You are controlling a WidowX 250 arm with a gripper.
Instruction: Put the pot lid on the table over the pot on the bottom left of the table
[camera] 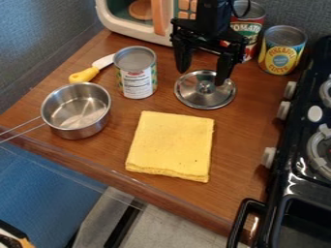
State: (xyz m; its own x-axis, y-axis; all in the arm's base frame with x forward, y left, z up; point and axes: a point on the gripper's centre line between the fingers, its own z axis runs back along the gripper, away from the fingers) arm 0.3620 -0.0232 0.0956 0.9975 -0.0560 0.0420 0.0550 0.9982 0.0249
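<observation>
I expect the metal pot lid to come to rest level across the pot's round opening when I lower it, since the two look about equally wide.
The black gripper (202, 76) hangs down from the top edge, its two fingers spread apart with nothing between them. Below and slightly in front of it, a round metal pot lid (205, 99) with a small central knob lies on the brown table (242, 131); the right fingertip overlaps the lid's upper part in the view, and whether they touch I cannot tell. The steel pot (76, 110) stands uncovered at the table's left, its wire handle pointing to the lower left.
A can (136, 72) stands between pot and lid, with a yellow-handled knife (84, 74) behind the pot. A folded yellow cloth (171, 145) lies in front. Two cans, one a yellow can (282, 51), and a toy oven (110, 14) stand behind; a black stove (304, 140) is at right.
</observation>
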